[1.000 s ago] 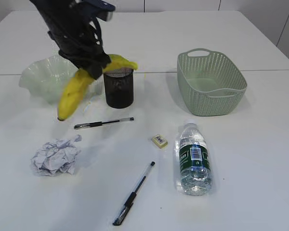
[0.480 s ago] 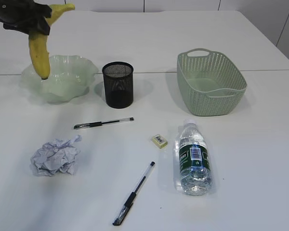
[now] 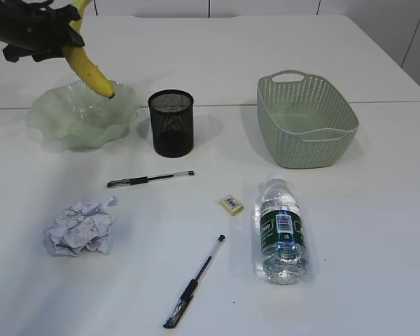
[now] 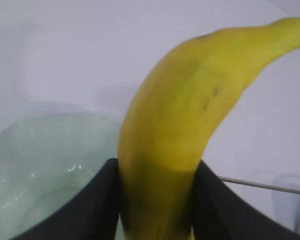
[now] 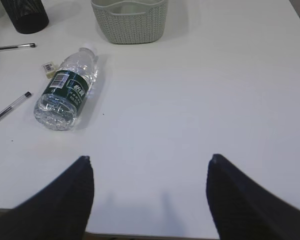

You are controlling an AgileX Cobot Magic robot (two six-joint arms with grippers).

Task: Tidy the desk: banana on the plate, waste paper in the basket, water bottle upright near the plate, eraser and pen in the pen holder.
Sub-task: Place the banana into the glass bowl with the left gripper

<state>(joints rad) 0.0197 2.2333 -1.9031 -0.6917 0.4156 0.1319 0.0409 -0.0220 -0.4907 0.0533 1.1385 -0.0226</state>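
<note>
My left gripper should keep lowering the banana until it sits inside the plate's rim (image 3: 87,120) and then let go, because the banana's lower tip (image 3: 107,90) hangs over the empty plate.
My left gripper (image 3: 56,31) is shut on the yellow banana (image 3: 91,66) and holds it in the air above the pale green wavy plate (image 3: 126,105); the banana's tip points down at the plate's far rim. Up close, its black fingers (image 4: 97,200) clamp the banana (image 4: 180,130) on both sides, with the plate (image 4: 40,165) below left. The crumpled waste paper (image 3: 80,229), two pens (image 3: 150,179) (image 3: 194,281), the eraser (image 3: 231,204) and the water bottle (image 3: 281,231), lying on its side, rest on the table. My right gripper (image 5: 150,159) hangs open over bare table near the front edge.
The black mesh pen holder (image 3: 171,122) stands right of the plate. The green basket (image 3: 306,119) sits at the back right. From the right wrist, the bottle (image 5: 67,90) and eraser (image 5: 49,68) lie ahead left, with the basket (image 5: 130,20) beyond.
The left gripper has carried the banana from in front of the pen holder up and left to above the plate. The banana has swung so its tip points down-right. Nothing else has moved.
</note>
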